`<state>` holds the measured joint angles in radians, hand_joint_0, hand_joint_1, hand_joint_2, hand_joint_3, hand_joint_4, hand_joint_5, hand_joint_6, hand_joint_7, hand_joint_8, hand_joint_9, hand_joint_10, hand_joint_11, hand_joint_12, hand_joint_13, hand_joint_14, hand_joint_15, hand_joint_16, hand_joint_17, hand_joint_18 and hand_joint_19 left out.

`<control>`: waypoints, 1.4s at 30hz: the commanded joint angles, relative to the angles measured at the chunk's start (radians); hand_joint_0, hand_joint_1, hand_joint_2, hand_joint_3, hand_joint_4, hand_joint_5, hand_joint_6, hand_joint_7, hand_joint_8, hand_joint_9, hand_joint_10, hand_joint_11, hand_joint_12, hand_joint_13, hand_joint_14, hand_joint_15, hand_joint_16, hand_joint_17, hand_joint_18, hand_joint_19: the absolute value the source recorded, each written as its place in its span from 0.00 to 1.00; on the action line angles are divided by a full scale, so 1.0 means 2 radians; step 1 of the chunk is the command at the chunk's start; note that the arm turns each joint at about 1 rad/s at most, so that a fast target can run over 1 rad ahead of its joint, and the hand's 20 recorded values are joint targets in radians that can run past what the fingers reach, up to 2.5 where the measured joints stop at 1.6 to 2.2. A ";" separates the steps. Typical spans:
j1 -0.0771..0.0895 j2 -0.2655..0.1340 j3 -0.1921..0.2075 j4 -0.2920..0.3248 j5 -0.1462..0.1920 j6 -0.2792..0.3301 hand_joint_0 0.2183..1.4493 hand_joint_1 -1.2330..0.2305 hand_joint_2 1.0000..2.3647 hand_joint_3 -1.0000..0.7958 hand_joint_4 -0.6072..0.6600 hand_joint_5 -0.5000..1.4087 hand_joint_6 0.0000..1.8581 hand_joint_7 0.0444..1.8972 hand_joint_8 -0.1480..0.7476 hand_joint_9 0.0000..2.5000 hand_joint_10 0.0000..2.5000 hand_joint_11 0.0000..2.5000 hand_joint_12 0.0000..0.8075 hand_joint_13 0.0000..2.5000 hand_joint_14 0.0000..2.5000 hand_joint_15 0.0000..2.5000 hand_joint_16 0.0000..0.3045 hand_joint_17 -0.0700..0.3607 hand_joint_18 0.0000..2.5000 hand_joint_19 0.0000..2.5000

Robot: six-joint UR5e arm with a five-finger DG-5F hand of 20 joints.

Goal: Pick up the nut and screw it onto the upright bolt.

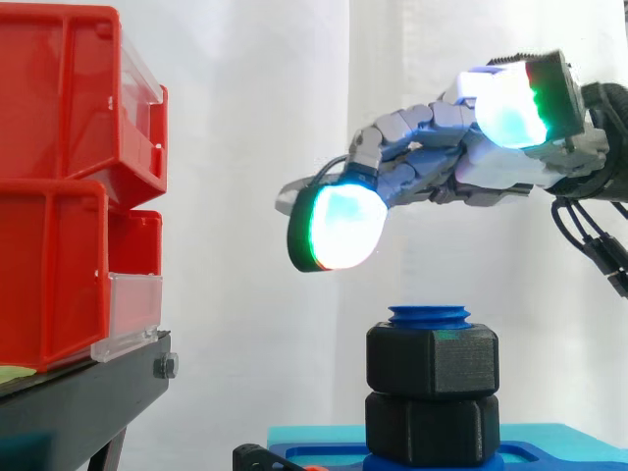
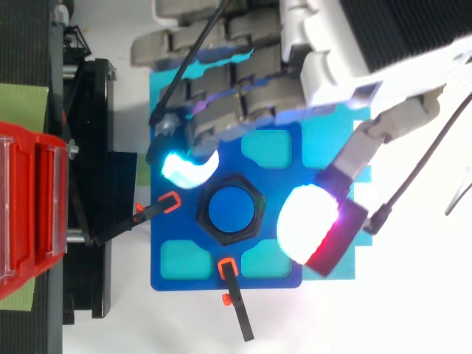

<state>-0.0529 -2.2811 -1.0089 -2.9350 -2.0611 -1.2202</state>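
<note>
A seam (image 1: pixel 432 396) separates the stacked nuts. The upper nut (image 1: pixel 432 360) will turn in place and the lower nut will stay still when I twist the upper one.
A blue upright bolt (image 1: pixel 429 316) stands on a blue base (image 2: pixel 177 269), and its round top (image 2: pixel 232 209) pokes out above two black hex nuts stacked on it. The upper nut (image 1: pixel 433 359) sits right on the lower nut (image 1: pixel 432 428). My hand (image 1: pixel 461 162) hovers above the bolt, clear of both nuts, with its fingers relaxed and spread. One glowing fingertip (image 1: pixel 339 227) hangs above and left of the bolt, while the thumb pad (image 2: pixel 310 223) lies to the bolt's right in the top view. Nothing is held.
Red bins (image 1: pixel 69 177) are stacked on a black stand (image 1: pixel 88 392) at the left. Black clamps with orange tips (image 2: pixel 164 204) press on the blue base from the left and the front. A cyan block (image 2: pixel 346 262) lies under the base.
</note>
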 commanded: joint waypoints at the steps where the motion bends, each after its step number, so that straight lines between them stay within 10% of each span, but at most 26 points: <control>1: 0.012 -0.002 -0.009 0.016 0.014 0.013 0.21 0.76 0.00 0.28 0.67 0.19 0.27 0.35 0.43 0.19 0.00 0.00 0.40 0.04 0.00 0.00 0.14 0.38 0.00 0.00; 17: 0.039 -0.023 -0.017 0.051 0.058 0.014 0.22 0.77 0.00 0.28 0.66 0.19 0.27 0.35 0.43 0.19 0.00 0.00 0.40 0.04 0.00 0.00 0.14 0.38 0.00 0.00; 42: 0.037 -0.025 -0.051 0.076 0.052 0.020 0.22 0.79 0.00 0.28 0.67 0.20 0.27 0.48 0.45 0.19 0.00 0.00 0.40 0.05 0.00 0.00 0.13 0.37 0.00 0.00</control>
<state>0.0255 -2.3301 -1.1115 -2.7857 -1.9557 -1.1801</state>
